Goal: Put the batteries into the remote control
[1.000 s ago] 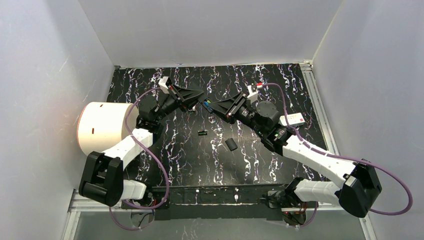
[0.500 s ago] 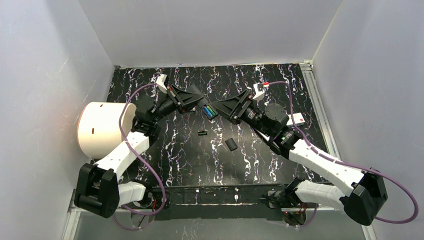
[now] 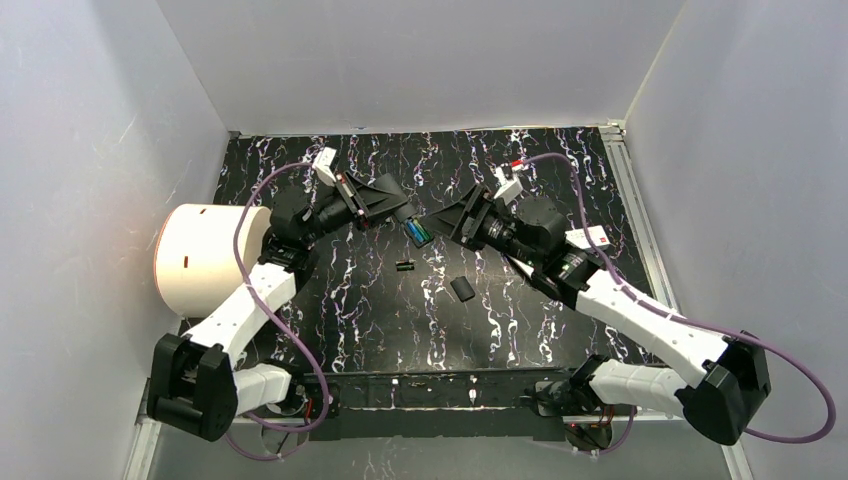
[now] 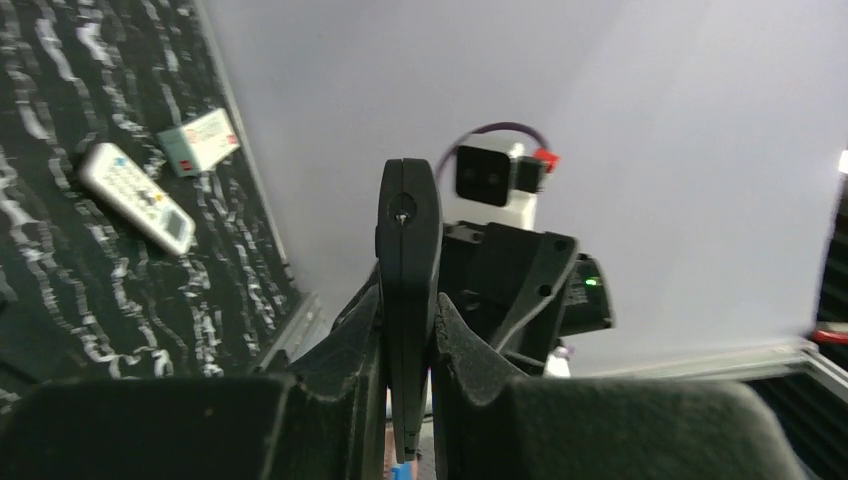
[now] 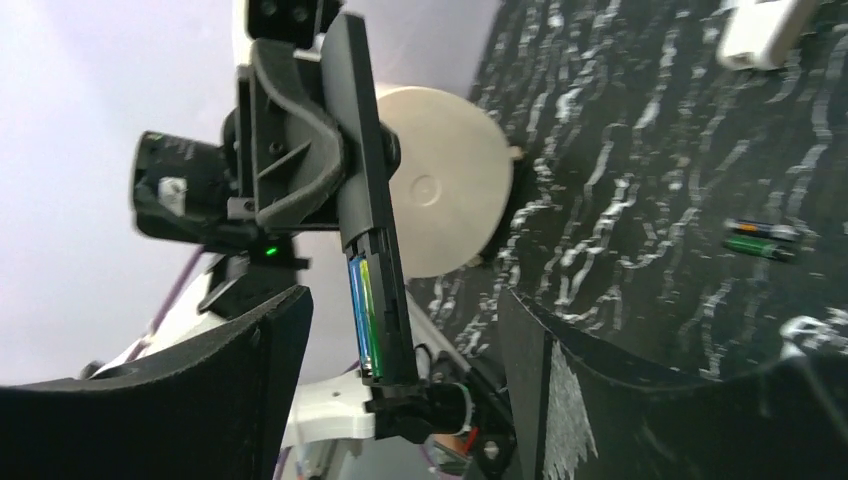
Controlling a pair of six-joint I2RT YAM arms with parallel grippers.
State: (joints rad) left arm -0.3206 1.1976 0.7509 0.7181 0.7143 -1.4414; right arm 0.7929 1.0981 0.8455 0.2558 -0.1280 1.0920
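My right gripper is open at the remote's battery end and should go down to the free black battery cover (image 3: 462, 289), then close on its sides, since both batteries sit in the remote's bay (image 3: 418, 231).
My left gripper (image 3: 400, 213) (image 4: 408, 300) is shut on the black remote control (image 3: 409, 221) (image 4: 407, 250) (image 5: 362, 140) and holds it in the air, edge-on in the left wrist view. Its open battery bay shows a blue and a green battery (image 3: 418, 233) (image 5: 364, 312) seated side by side. My right gripper (image 3: 434, 220) (image 5: 402, 300) is open, its fingers standing on either side of the remote's battery end without touching it. Two loose batteries (image 3: 404, 266) (image 5: 762, 239) lie together on the black marbled table (image 3: 380, 310).
A small black battery cover (image 3: 461, 289) lies right of the loose cells. A white round container (image 3: 205, 255) (image 5: 450, 185) stands at the left edge. A white remote (image 4: 135, 198) and a small white box (image 3: 590, 238) (image 4: 205, 140) lie at the right side.
The right gripper has opened and drawn back a little from the remote. The left arm has turned the remote a little, and the blue and green cells now show more clearly.
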